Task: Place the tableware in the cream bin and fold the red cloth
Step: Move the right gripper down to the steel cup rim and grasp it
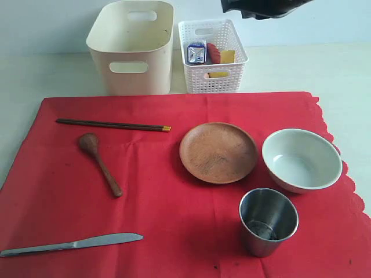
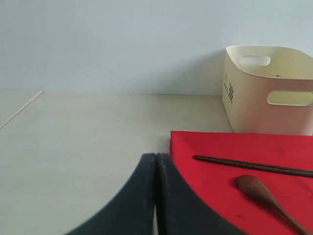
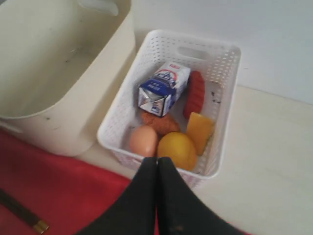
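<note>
I keep moving my right gripper toward the cup's rim point(image 1: 288, 200) and open it above there, as the steel cup's opening point(image 1: 269, 213) faces up, clear of the wooden plate.
The red cloth point(image 1: 174, 191) lies flat over the table, scalloped edge on the right. On it rest dark chopsticks point(image 1: 113, 124), a wooden spoon point(image 1: 99, 162), a silver knife point(image 1: 72, 244), a round wooden plate point(image 1: 218, 152), a white bowl point(image 1: 301, 159) and a steel cup point(image 1: 268, 221). Behind the cloth stands the empty cream bin point(image 1: 133, 46). My right gripper point(image 3: 157, 160) is shut and empty, hanging above the white basket's front edge. My left gripper point(image 2: 155, 156) is shut and empty, above the table off past the cloth's left edge, back from the chopsticks point(image 2: 252, 164) and spoon point(image 2: 266, 193).
A white lattice basket point(image 1: 212, 55) right of the bin holds a blue-white carton point(image 3: 164, 88), an egg point(image 3: 144, 140), an orange fruit point(image 3: 177, 149) and other food. Bare pale table point(image 1: 324, 69) runs behind and to the right of the cloth.
</note>
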Controlling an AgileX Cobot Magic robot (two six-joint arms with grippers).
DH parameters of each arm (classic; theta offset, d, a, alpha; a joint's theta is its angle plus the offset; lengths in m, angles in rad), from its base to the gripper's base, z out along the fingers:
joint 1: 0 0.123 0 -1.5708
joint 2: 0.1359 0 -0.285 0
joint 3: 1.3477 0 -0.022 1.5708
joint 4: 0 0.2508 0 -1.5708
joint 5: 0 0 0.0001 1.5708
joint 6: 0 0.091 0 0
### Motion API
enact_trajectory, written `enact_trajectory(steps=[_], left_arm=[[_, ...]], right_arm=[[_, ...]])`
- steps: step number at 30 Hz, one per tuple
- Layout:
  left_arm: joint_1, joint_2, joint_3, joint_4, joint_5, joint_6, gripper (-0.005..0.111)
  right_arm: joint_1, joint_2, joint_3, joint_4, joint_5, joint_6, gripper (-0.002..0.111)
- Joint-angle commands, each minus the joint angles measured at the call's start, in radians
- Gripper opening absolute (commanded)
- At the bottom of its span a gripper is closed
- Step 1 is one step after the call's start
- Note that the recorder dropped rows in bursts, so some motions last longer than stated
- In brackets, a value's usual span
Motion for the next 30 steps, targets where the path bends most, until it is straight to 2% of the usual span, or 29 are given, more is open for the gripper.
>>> enact_trajectory(steps=[1, 7, 20, 30], left_arm=[[0.002, -0.006, 0.000, -0.002, -0.002, 0.003, 0.000], [0.002, -0.006, 0.000, -0.002, -0.002, 0.003, 0.000], [0.002, -0.006, 0.000, -0.002, -0.002, 0.003, 0.000], [0.002, -0.006, 0.000, -0.002, -0.002, 0.003, 0.000]], right_arm=[[0.065, -0.078, 0.082, 0.003, -0.020, 0.000, 0.000], [0.158, -0.121, 0.150, 0.005, 0.015, 0.001, 0.000], [0.284, -0.218, 0.171, 0.002, 0.383, 0.077, 0.000], [0.313, -0.498, 0.447, -0.133, 0.376, 0.325, 0.000]])
